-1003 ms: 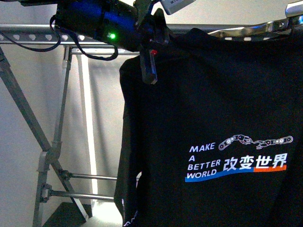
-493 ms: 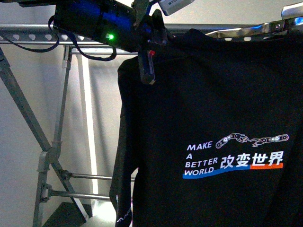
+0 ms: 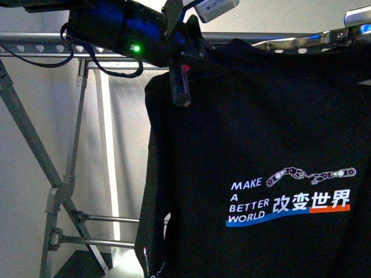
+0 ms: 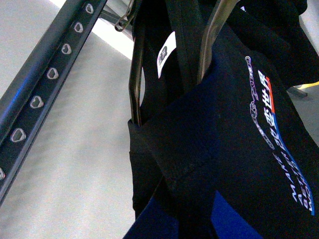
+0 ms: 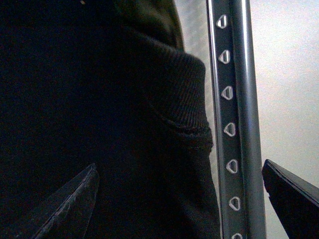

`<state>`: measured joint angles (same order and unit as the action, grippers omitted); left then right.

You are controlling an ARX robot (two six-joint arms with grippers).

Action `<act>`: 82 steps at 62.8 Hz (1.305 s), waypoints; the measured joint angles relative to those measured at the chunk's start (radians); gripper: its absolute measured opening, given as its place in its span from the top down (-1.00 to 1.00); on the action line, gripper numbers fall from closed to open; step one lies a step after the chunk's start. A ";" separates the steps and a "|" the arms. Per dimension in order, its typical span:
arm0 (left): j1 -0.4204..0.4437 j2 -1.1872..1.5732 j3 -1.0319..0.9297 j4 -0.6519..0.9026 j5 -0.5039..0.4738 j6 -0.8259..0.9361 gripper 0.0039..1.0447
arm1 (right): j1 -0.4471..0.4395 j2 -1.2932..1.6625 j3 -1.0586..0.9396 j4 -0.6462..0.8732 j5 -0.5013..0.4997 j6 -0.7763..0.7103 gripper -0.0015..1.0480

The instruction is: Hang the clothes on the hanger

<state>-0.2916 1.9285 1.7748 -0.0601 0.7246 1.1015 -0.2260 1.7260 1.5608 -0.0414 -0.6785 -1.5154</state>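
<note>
The broad gold hanger [image 3: 313,41] is already inside the T-shirt's ribbed collar, so I expect the black T-shirt [image 3: 255,133] to stay on the hanger and hang down when the robot pulls the T-shirt's fold.
The shirt [image 3: 261,133], a black T-shirt with a white "MAKE A BETTER WORLD" print, hangs in front of a grey rack whose top rail has heart-shaped holes. My left gripper [image 3: 181,87] is up at the shirt's left shoulder, shut on the fabric. In the left wrist view its blue jaws [image 4: 187,219] pinch a fold of the shirt [image 4: 239,149] beside the rail [image 4: 45,84]. My right gripper [image 5: 178,169] is open, its fingers straddling the ribbed collar of the shirt [image 5: 124,124] and the rail [image 5: 234,124].
A broad, shiny gold hanger [image 3: 301,39] runs through the shirt's shoulders near the top rail. The rack's slanted legs [image 3: 29,133] and thin lower bars [image 3: 110,219] stand at the left, against a pale wall. A white tag [image 4: 166,55] shows inside the neck.
The shirt has swayed slightly left, then back right, its print ending about where it began. My left gripper stays clamped on the shoulder and has hardly moved.
</note>
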 joint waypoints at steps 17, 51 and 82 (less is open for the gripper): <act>0.000 0.000 0.000 0.000 0.000 -0.001 0.92 | 0.005 0.021 -0.013 0.041 0.019 0.018 -0.27; 0.000 0.002 0.000 0.000 0.002 0.000 0.92 | -0.016 0.014 -0.106 0.221 -0.055 -0.078 0.79; -0.001 0.002 0.013 0.006 0.005 -0.002 -0.39 | -0.086 -0.038 -0.207 0.246 -0.117 -0.016 0.79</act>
<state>-0.2928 1.9301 1.7874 -0.0540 0.7292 1.0992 -0.3122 1.6878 1.3540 0.2047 -0.7952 -1.5314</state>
